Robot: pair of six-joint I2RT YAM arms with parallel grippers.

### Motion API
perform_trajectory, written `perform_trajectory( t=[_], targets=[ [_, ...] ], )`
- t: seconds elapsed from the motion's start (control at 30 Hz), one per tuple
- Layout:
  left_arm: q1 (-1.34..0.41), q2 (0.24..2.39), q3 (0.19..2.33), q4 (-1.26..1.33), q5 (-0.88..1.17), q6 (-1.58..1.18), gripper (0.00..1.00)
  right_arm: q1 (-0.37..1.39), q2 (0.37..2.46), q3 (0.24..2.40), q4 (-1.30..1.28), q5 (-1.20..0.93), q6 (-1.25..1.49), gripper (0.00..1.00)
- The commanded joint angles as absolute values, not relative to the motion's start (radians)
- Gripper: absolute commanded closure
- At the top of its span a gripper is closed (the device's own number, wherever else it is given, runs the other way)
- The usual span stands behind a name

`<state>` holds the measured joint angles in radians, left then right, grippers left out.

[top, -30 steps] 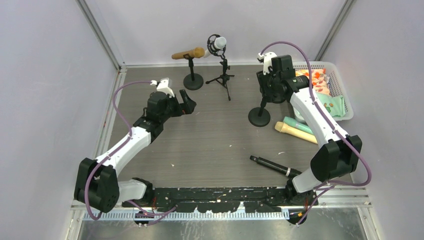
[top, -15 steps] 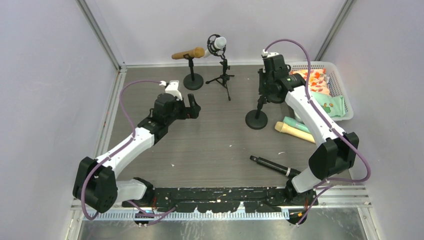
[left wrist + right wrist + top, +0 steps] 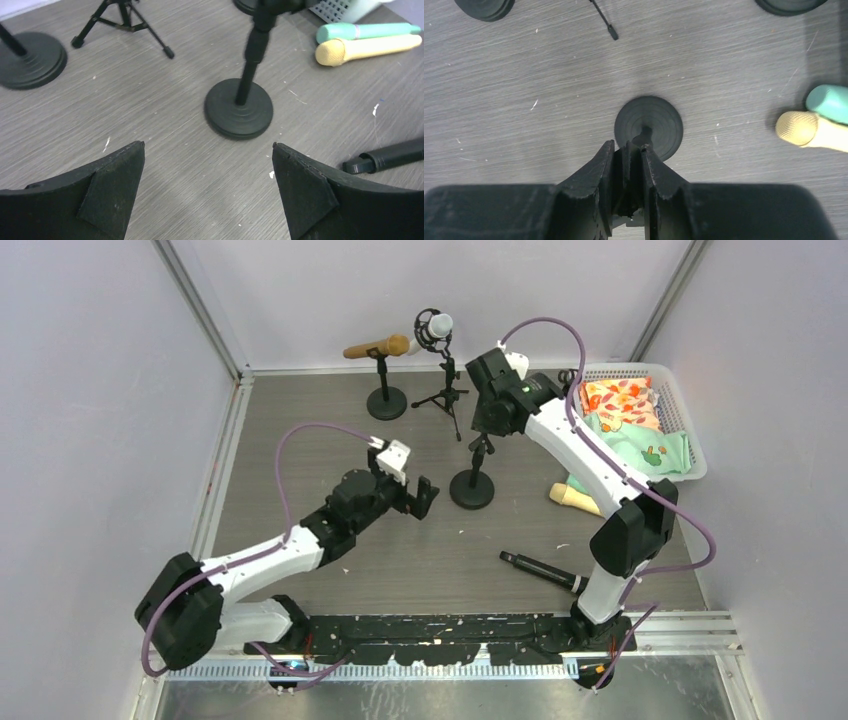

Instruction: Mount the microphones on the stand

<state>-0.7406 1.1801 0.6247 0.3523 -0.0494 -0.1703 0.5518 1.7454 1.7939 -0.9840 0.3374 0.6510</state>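
Note:
My right gripper is nearer the cream-yellow microphone and holds the black stand's top (image 3: 483, 443), so I should take the stand by its post (image 3: 475, 465) with my left gripper and pull the stand closer.
My right gripper (image 3: 481, 437) is shut on the top of a black round-based stand (image 3: 471, 488), seen from straight above in the right wrist view, where the gripper (image 3: 628, 147) hangs over the stand's base (image 3: 649, 127). To the left of that stand (image 3: 239, 107), my left gripper (image 3: 415, 496) (image 3: 208, 150) is open and holds nothing. A cream-yellow microphone (image 3: 570, 497) (image 3: 370, 47) and a teal one (image 3: 365, 31) lie side by side to the stand's right. On the near floor lies a black microphone (image 3: 545, 572). At the back, a gold microphone (image 3: 378, 346) sits on a stand, and a white one (image 3: 437, 327) on a tripod.
A white basket (image 3: 650, 370) with colourful cloths stands at the back right. The tripod's legs (image 3: 125, 20) and the gold microphone's round base (image 3: 30, 60) stand behind the held stand. Grey walls close off the left, back and right sides.
My right gripper closed on the stand's top and carried the stand left, toward the middle. My left arm swung right and nearer, bringing its open gripper beside the stand.

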Motion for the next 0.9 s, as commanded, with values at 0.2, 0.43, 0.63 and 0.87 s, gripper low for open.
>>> perform_trajectory(
  t=[0.2, 0.43, 0.63, 0.87],
  targets=[
    [-0.978, 1.443, 0.569, 0.98, -0.39, 0.084, 0.0, 0.657, 1.667, 1.705, -0.869, 0.382, 0.86, 0.99],
    [-1.055, 1.73, 0.706, 1.22, -0.654, 0.184, 0.01, 0.658, 1.641, 1.685, -0.859, 0.364, 0.872, 0.94],
    [-1.064, 1.903, 0.83, 1.335, -0.752, 0.22, 0.09, 0.659, 1.63, 1.672, -0.849, 0.326, 0.874, 0.92],
    [-1.064, 2.029, 0.945, 1.367, -0.823, 0.236, 0.22, 0.658, 1.614, 1.671, -0.857, 0.307, 0.873, 0.89]
  ],
)
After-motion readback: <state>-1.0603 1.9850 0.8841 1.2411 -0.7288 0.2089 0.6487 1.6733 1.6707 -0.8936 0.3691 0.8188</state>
